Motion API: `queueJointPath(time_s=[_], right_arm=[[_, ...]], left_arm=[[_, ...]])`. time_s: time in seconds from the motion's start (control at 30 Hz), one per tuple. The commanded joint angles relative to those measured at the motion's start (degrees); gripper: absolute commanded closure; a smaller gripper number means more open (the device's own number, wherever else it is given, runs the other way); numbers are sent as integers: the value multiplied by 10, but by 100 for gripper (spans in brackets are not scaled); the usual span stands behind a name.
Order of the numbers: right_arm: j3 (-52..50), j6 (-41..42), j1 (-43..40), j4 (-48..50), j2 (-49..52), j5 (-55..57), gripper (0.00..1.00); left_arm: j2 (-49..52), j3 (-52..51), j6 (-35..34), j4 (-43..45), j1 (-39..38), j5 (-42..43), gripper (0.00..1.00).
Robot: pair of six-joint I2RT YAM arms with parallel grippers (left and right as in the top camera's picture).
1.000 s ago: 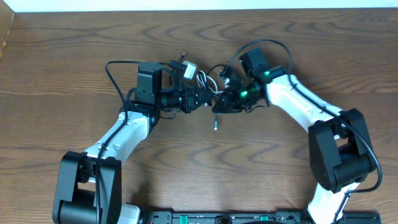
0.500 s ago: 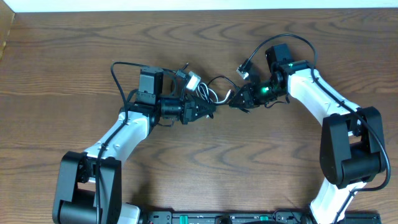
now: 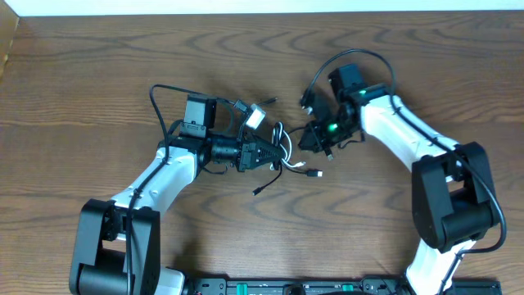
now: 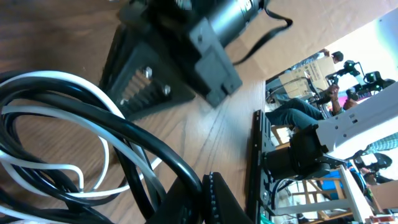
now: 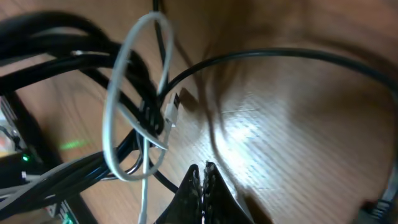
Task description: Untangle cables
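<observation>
My right gripper's closed fingers point past the white cable loop (image 3: 289,145), so next my right gripper opens around the hanging piece of white cable (image 5: 145,186) while my left gripper steadies the tangle.
The cables hang in a tangle over the wooden table between my two grippers. The white cable (image 3: 281,138) loops through the black cable (image 3: 296,169), whose plug ends hang toward the near side. My left gripper (image 3: 266,153) sits at the tangle's left edge. In the left wrist view, the left gripper (image 4: 208,179) is shut on a strand of the black cable (image 4: 124,130), beside white cable (image 4: 62,78) loops. My right gripper (image 3: 308,139) is just right of the tangle. In the right wrist view, the right gripper (image 5: 202,168) is shut with nothing between its tips; a white cable (image 5: 115,112) loop and black cable (image 5: 249,56) lie ahead.
Thick black wires (image 3: 157,102) of the arms (image 3: 360,56) arc over the left arm and the right arm. The table's far edge (image 3: 262,11) runs along the top. A black base rail (image 3: 286,287) lies at the near edge between the arm bases.
The right gripper swung out to the right, stretching the cables, then came back left. The tangle has gone slack and hangs from the left gripper, its ends now nearer. The left gripper shifted slightly nearer.
</observation>
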Motion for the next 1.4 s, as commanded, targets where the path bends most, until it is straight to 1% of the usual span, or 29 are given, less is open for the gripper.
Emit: queueJointPath(time_s=[0.0, 0.07, 0.13, 0.17, 0.23, 0.37, 0.43, 0.6, 0.7, 0.83, 0.9, 0.93, 1.0, 1.1, 1.13, 1.27, 1.37], right_arm=[[-5, -11, 20, -14, -15, 21, 96], [-5, -30, 20, -30, -15, 3, 89], [-5, -65, 16, -50, -15, -23, 75], [-5, -77, 14, -59, -15, -31, 71], [-6, -89, 12, -68, -15, -47, 67], [-17, -100, 12, -58, -15, -91, 66], [-31, -97, 12, -37, -15, -102, 66], [-83, -52, 12, 55, -15, -106, 67], [-95, -48, 12, 86, -15, -126, 67], [-97, -38, 7, 94, -15, -131, 69], [-97, -37, -7, 82, -15, -131, 69], [-97, -32, -29, 73, -15, -143, 68], [-97, -33, -55, 72, -15, -182, 64], [-97, -33, -91, 73, -15, -253, 46], [-97, -32, -100, 74, -15, -272, 44], [-97, -7, -110, 85, -15, -292, 43], [-97, 15, -102, 103, -15, -294, 44]], left_arm=[[-1, 5, 16, -1, 1, -16, 93], [-1, 5, 16, -1, 1, -39, 93], [-1, 5, 16, 3, 1, -48, 93], [-1, 5, 16, 6, 1, -48, 93], [-1, 5, 15, 12, 1, -48, 93], [-1, 6, 12, 20, 1, -47, 93], [-1, 6, -3, 26, 1, -47, 92], [-1, 6, -79, 71, 1, -41, 93], [-1, 6, -115, 98, 1, -41, 93], [-1, 6, -129, 109, 1, -41, 92], [-1, 6, -129, 109, 2, -41, 92], [-1, 6, -138, 109, 2, -41, 92], [-1, 6, -155, 115, 2, -41, 92], [-1, 6, -157, 141, 2, -11, 92], [-1, 6, -157, 157, 2, 7, 93], [-1, 6, -157, 218, 1, 60, 92], [-1, 6, -162, 233, 1, 71, 92]])
